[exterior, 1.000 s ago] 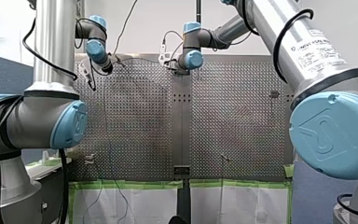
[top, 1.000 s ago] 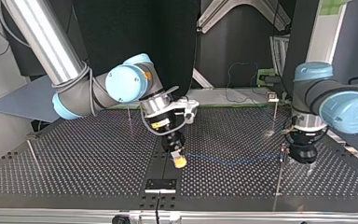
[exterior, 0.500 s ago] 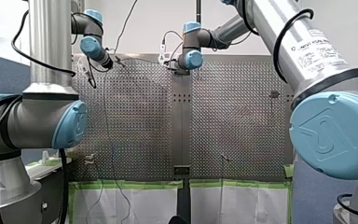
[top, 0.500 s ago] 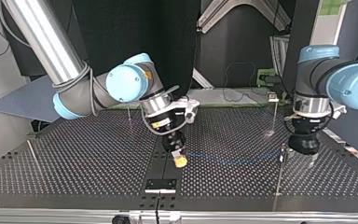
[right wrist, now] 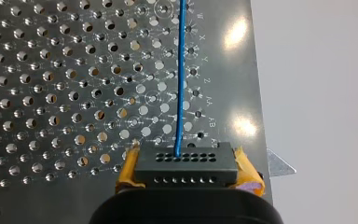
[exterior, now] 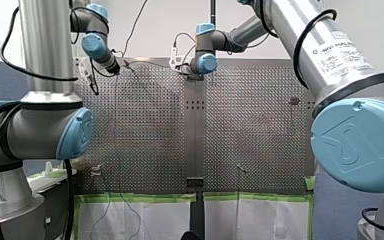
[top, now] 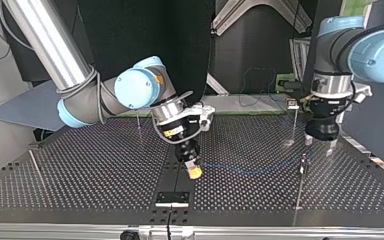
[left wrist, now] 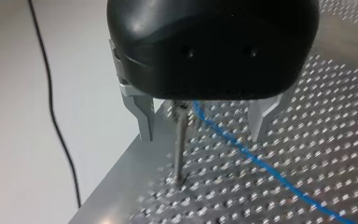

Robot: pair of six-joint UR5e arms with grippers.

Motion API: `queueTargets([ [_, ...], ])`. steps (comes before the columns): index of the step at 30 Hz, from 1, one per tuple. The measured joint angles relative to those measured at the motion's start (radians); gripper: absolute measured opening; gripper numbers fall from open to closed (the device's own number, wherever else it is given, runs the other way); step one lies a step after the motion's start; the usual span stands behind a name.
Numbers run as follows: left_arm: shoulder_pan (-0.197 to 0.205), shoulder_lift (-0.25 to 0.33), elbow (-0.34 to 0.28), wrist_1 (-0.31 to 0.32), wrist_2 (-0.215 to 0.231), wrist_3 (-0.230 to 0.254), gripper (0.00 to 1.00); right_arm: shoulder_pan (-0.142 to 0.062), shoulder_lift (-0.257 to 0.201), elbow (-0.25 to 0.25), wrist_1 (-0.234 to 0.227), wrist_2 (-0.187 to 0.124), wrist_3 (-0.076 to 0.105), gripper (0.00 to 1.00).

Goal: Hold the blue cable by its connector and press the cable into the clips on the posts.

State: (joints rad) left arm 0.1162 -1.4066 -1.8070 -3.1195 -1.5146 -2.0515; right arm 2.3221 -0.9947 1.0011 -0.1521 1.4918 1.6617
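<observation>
I see the blue cable (right wrist: 181, 65) running straight from the connector (right wrist: 178, 138), so it will stay stretched and bow only slightly when I carry it.
The blue cable (top: 250, 170) runs low over the perforated table (top: 80, 175) from a black connector (right wrist: 185, 165) to a clip on a thin post (top: 303, 161). My right gripper (top: 194, 170) is shut on the connector, yellow pads (right wrist: 249, 173) on both its sides, and the blue cable (right wrist: 181, 84) leads straight ahead from it. My left gripper (top: 319, 145) hangs open above and just behind that post. In the left wrist view its metal fingers (left wrist: 144, 121) stand wide apart, with the post (left wrist: 179, 147) and the blue cable (left wrist: 242, 149) below between them, untouched.
More thin posts stand on the table: one with a clip (top: 293, 112) behind my left gripper, one (top: 139, 122) behind my right arm, one (top: 36, 167) at the top view's left. A black plate (top: 172, 197) lies at the near middle. Green tape (exterior: 140, 197) lines the table's edge in the front view.
My left gripper has risen off the post and drawn back toward the far side in the top view, staying open. My right gripper has kept still with the connector.
</observation>
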Motion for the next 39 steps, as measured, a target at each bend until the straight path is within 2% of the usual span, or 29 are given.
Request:
queueTargets([
  [5,-0.011,0.03,-0.044,0.009,0.024,-0.001,1.0,0.001,0.0,0.0,0.0,0.001,0.0,0.0],
  [10,-0.016,0.035,-0.076,0.027,0.03,0.002,1.0,0.001,0.0,0.0,0.0,0.001,0.0,0.0],
  [17,-0.024,0.048,-0.082,0.07,0.031,0.036,1.0,0.001,0.0,0.0,0.009,0.005,0.0,0.0],
  [27,-0.027,0.095,-0.077,0.146,0.041,0.097,1.0,-0.004,0.001,0.001,0.034,0.038,-0.008,0.0],
  [32,-0.03,0.096,-0.064,0.149,0.042,0.108,1.0,-0.006,0.001,0.001,0.04,0.047,-0.012,0.0],
  [39,-0.036,0.078,-0.051,0.115,0.037,0.142,1.0,-0.008,0.001,0.001,0.053,0.059,-0.015,0.0],
])
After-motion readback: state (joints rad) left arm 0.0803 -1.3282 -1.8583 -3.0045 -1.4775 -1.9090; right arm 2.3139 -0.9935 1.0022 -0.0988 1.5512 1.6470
